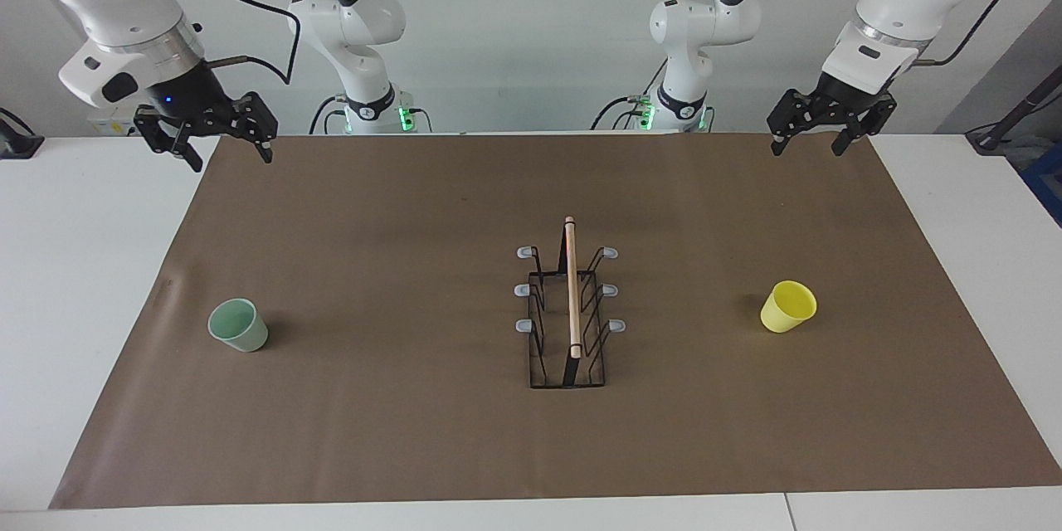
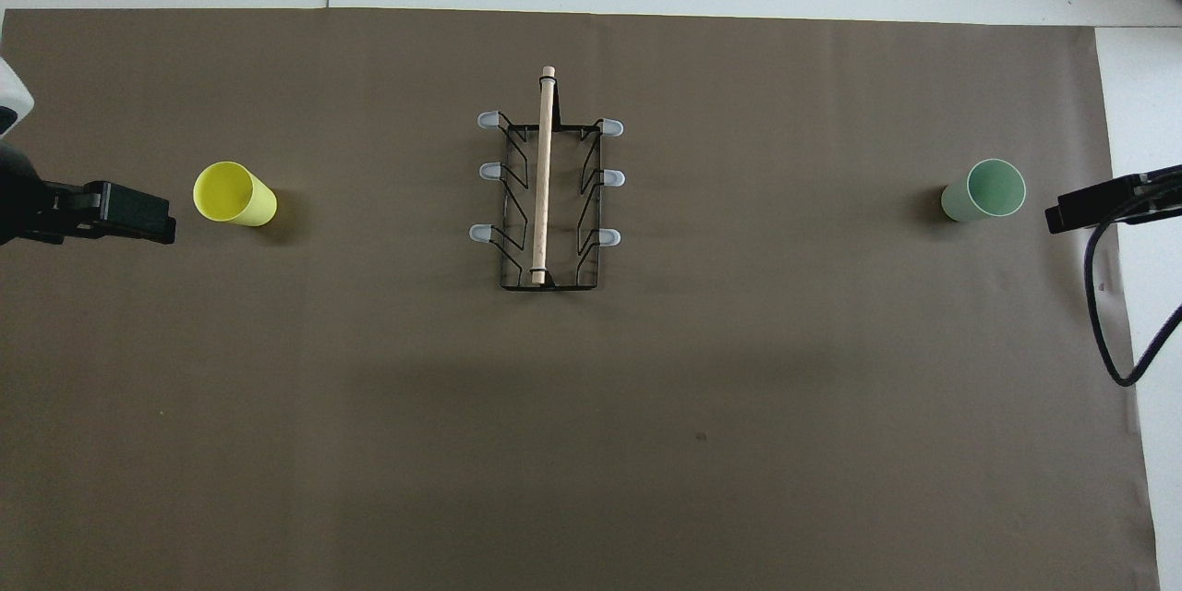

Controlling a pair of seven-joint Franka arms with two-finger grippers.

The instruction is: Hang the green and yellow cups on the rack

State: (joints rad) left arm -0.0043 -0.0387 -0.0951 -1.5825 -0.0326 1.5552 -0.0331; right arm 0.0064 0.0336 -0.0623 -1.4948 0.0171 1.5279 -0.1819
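The rack's grey-tipped pegs (image 2: 609,237) lean outward, so the pale green cup (image 2: 983,190) will hang tilted with its opening down when I slide it onto one.
The pale green cup (image 1: 238,325) (image 2: 984,190) stands mouth up on the mat toward the right arm's end. The yellow cup (image 1: 788,307) (image 2: 234,194) stands mouth up toward the left arm's end. The black wire rack (image 1: 569,315) (image 2: 549,194) with its wooden rod stands between them at mid-table, all its grey-tipped prongs bare. My left gripper (image 1: 806,149) (image 2: 120,214) hangs open and empty in the air over the mat's edge by the robots. My right gripper (image 1: 231,159) (image 2: 1099,205) hangs open and empty over the mat's corner at its own end. Both arms wait.
A brown mat (image 1: 398,448) covers most of the white table (image 1: 75,282). A black cable (image 2: 1122,360) loops down from the right arm over the mat's edge.
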